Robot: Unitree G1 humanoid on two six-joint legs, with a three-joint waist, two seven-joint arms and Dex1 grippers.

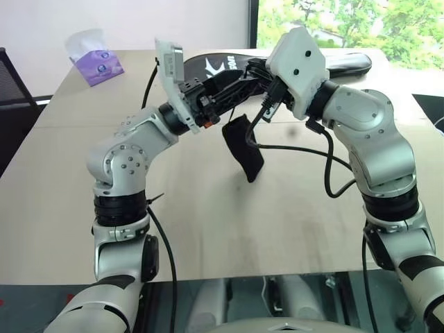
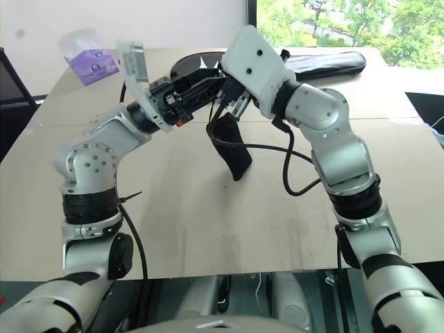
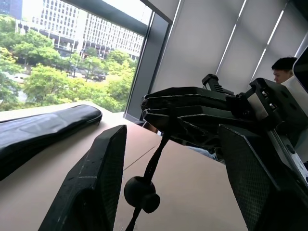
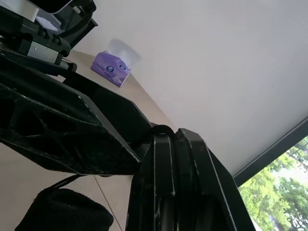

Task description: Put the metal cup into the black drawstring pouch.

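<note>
I should clamp the bead [image 3: 141,193] with my left gripper before my right gripper pulls up, because the black drawstring pouch [image 1: 245,150] is hanging loose from the cord in my right gripper.
The black drawstring pouch [image 1: 243,150] hangs in the air above the middle of the table, sagging down from its thin cord [image 3: 157,156]. My right gripper [image 4: 175,185] is shut on that cord at the top and carries the pouch. My left gripper [image 3: 168,192] is open, level with the right one and pointing at it. Its two fingers [image 3: 98,178] stand apart on either side of the cord and its bead [image 3: 139,192], not touching them. The metal cup is out of view.
A long black racket cover [image 1: 333,64] lies across the far side of the wooden table [image 1: 229,229]. A purple tissue box [image 1: 98,63] sits at the far left corner, with a dark chair [image 1: 10,90] beyond the left edge. A person [image 3: 285,70] sits off beyond the table's right side.
</note>
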